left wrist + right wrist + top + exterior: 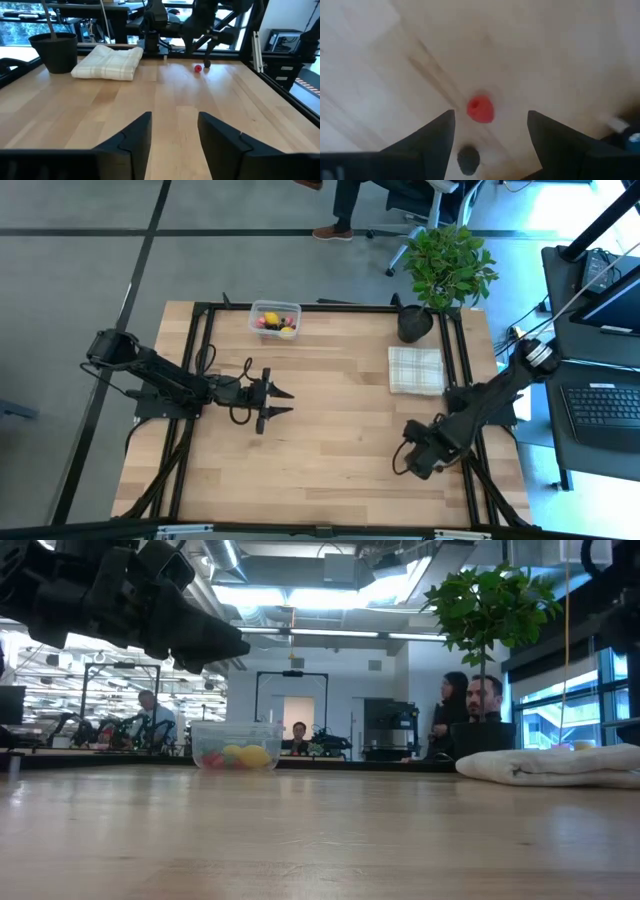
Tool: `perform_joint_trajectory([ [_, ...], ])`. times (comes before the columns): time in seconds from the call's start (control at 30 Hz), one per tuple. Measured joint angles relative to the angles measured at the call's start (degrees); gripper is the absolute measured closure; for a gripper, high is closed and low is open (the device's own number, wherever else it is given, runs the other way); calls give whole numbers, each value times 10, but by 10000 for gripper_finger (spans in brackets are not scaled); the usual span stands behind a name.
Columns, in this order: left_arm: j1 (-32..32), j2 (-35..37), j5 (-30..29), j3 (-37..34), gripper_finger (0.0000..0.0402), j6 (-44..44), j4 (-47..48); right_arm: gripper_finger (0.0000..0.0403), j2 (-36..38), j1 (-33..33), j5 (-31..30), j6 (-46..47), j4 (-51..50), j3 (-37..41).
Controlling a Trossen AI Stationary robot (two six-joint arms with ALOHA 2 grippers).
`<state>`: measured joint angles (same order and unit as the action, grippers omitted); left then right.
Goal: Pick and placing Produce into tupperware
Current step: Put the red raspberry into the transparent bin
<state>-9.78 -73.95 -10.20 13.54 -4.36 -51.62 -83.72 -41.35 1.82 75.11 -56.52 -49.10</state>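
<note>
The red berry (480, 108) is under my right gripper and a long way from the tupperware, so my right gripper should pass it to my left gripper over the table's middle (318, 391).
The tupperware (275, 318), a clear tub holding yellow, red and pink produce, stands near the table's far edge and also shows in the low view (237, 745). A red berry (480, 109) and a dark berry (468, 159) lie on the bare wood near the table's right side. My right gripper (490, 125) hangs over them, pointing down and open, with a finger on either side of the red berry and touching neither. In the high view the right gripper (415, 455) hides both berries. My left gripper (278, 402) hovers open over the table's middle left, pointing right.
A folded white checked cloth (415, 370) lies right of centre. A black plant pot (415, 323) with a green plant stands behind it at the far edge. The black frame rails (205, 360) run along the table's sides. People stand and sit in the room beyond.
</note>
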Motion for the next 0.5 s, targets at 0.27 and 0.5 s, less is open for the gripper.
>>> perform_joint_trajectory([
  [0.27,0,0,11,0,264,-1,1,151,-47,-15,13,-4,34,0],
  [0.5,-1,0,11,0,279,-2,1,151,-65,-28,14,-6,50,6],
])
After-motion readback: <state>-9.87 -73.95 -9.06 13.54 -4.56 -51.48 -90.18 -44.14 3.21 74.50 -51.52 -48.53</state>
